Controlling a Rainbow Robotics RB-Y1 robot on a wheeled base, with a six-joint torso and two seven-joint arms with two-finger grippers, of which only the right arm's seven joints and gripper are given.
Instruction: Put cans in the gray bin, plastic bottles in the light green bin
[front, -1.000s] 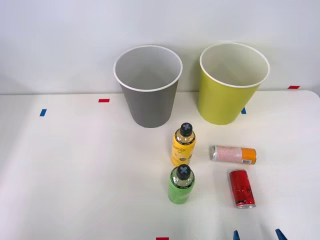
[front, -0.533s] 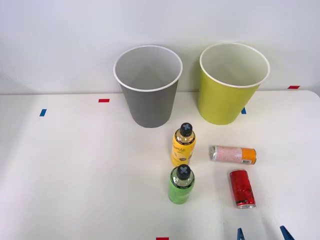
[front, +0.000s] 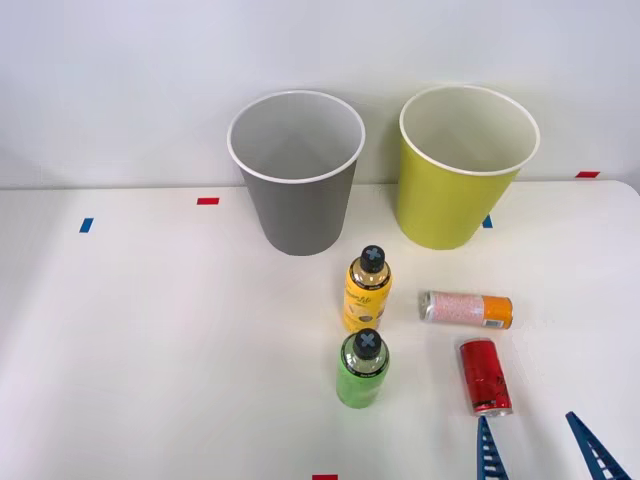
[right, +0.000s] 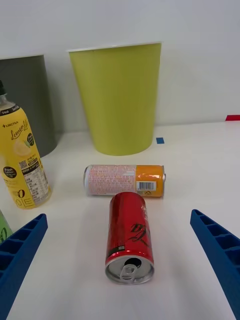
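My gripper will lift the red can with its opening down. The can should stay free of drips, because the can's opening faces me and the table around it is clean.
A red can lies on its side on the white table, silver top toward me. Behind it a pale pink can with an orange end lies crosswise. A yellow-orange bottle and a green bottle stand upright to their left, both with black caps. The gray bin and the light green bin stand at the back. My right gripper is open at the front edge, its blue fingers either side of the red can's near end, not touching.
Small red and blue tape marks dot the table. A pale wall rises right behind the bins. The table's right edge runs well away from the light green bin.
My right gripper has come forward from the front edge toward the red can, with more of its fingers showing. Cans, bottles and bins have not moved.
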